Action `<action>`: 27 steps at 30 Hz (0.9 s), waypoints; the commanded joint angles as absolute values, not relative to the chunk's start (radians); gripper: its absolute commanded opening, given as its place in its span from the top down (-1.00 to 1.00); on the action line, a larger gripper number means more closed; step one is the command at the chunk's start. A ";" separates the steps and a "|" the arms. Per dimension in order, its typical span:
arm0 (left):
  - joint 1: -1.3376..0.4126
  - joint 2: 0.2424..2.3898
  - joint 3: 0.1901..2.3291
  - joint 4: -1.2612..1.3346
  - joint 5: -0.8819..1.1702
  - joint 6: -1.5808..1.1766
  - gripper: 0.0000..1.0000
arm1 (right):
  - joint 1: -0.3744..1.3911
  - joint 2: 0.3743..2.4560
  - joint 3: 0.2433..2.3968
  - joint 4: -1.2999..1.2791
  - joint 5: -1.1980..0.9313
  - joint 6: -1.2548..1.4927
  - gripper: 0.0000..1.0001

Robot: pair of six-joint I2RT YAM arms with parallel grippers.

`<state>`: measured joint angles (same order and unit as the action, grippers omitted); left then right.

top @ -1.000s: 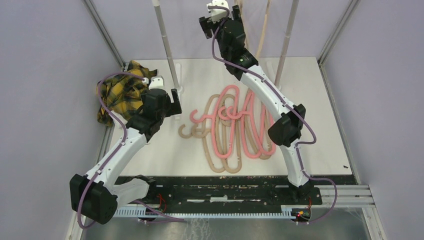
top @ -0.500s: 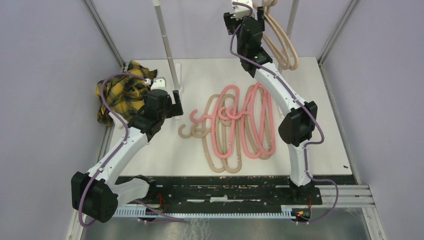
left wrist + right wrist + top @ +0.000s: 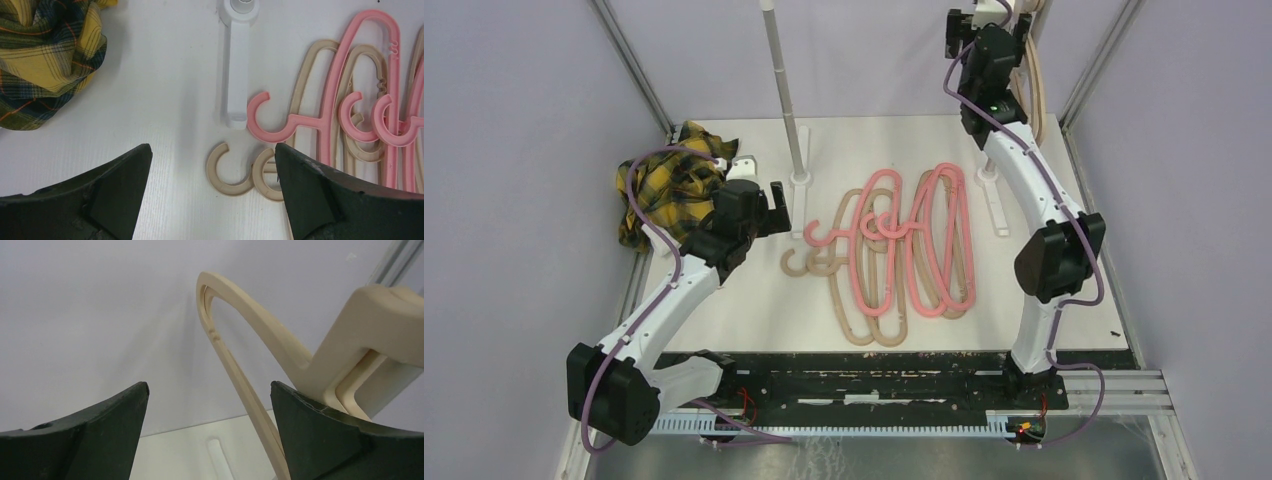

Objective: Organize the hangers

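I see the beige hanger (image 3: 1037, 85) hanging clear of my right gripper's fingers, so I keep going down to the pink hanger atop the pile (image 3: 917, 222) and close there.
A tangle of salmon pink and beige hangers (image 3: 894, 255) lies flat mid-table. My left gripper (image 3: 776, 205) hovers open just left of the pile. In the left wrist view two beige hooks (image 3: 231, 172) lie between and past its fingertips (image 3: 295, 160), and a pink hook (image 3: 270, 120) lies beyond them. My right gripper (image 3: 996, 18) is raised high at the back right, open and empty (image 3: 210, 390). Beige hangers (image 3: 1034, 85) hang beside it. One beige hanger (image 3: 250, 330) shows close past the right finger in the right wrist view, apart from the jaws.
A yellow-black plaid cloth (image 3: 664, 185) is bunched at the back left (image 3: 45, 55). A rack stands at the back: a left post (image 3: 782, 90) on a white foot (image 3: 237, 75), and a right foot (image 3: 996, 205). Purple walls enclose the table.
My right arm has swung right along the back, gripper still open. The hanging beige hangers and the rack posts now stand further right. The left arm has barely moved.
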<state>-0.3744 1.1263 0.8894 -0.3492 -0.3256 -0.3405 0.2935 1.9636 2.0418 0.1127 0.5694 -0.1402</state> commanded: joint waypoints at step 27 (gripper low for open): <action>-0.370 1.169 0.921 -0.341 -0.348 -0.319 -1.00 | 0.263 1.534 1.729 -0.316 -0.065 -0.039 -1.00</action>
